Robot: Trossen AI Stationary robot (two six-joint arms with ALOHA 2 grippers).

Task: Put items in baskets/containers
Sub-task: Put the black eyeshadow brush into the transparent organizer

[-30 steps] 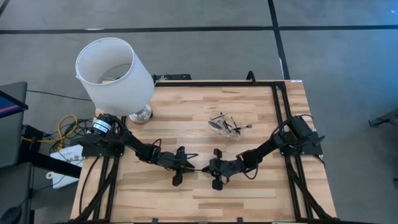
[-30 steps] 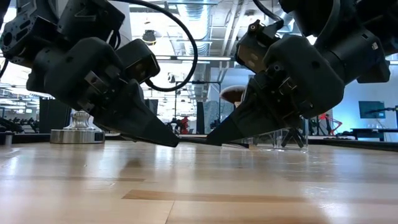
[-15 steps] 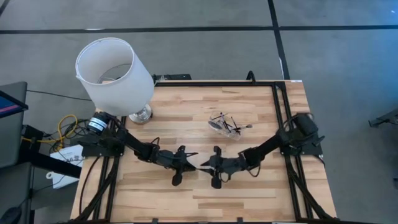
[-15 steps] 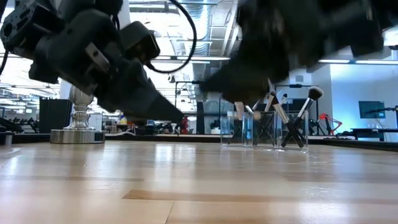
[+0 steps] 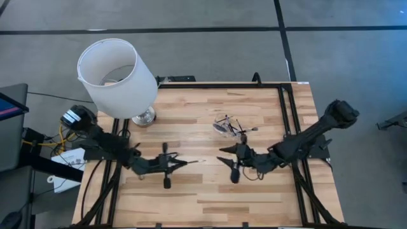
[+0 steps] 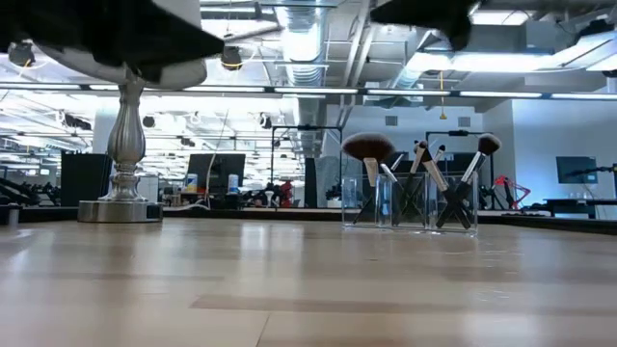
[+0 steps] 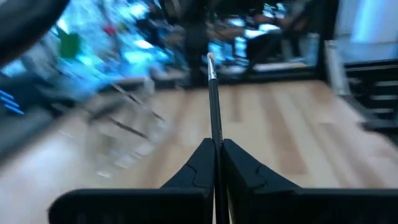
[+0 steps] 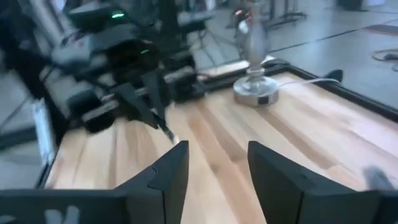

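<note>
My left gripper is holding the black brush far from the clear tray point(image 5: 231, 127), so I should pass the brush's loose end point(image 5: 197, 161) to my right gripper, which is closer to the tray.
My left gripper point(image 5: 184, 162) hovers over the table's near left part, shut on a thin black brush point(image 5: 196, 161) that sticks out toward the table's right. My right gripper point(image 5: 222, 154) stands open a little to the right of the brush's free tip, with nothing between its fingers point(image 8: 214, 162). The clear tray point(image 5: 230, 127) stands on the table farther back, with several brushes point(image 6: 410, 178) standing upright in it, one with a wide fluffy head point(image 6: 367, 146). In the low view both arms show only as dark shapes along the top edge. My left gripper pinches one end of the brush's handle point(image 7: 215, 142) between its two fingers. The fingers are roughly level and lie along the brush, coming from the table's left. The rest of the brush point(image 7: 213, 93) juts straight out past the fingertips, clear of the table.
A lamp with a big white shade point(image 5: 116, 76) and a silver base point(image 6: 120, 207) stands at the far left corner. Black rails point(image 5: 286, 121) run along the table's sides. Bare wood point(image 5: 203, 197) lies near the front edge.
The two grippers met tip to tip low over the table's middle; now they have drawn apart and risen. My left gripper has gone toward the left edge with the brush. My right gripper has let go, opened and pulled back toward the right edge.
</note>
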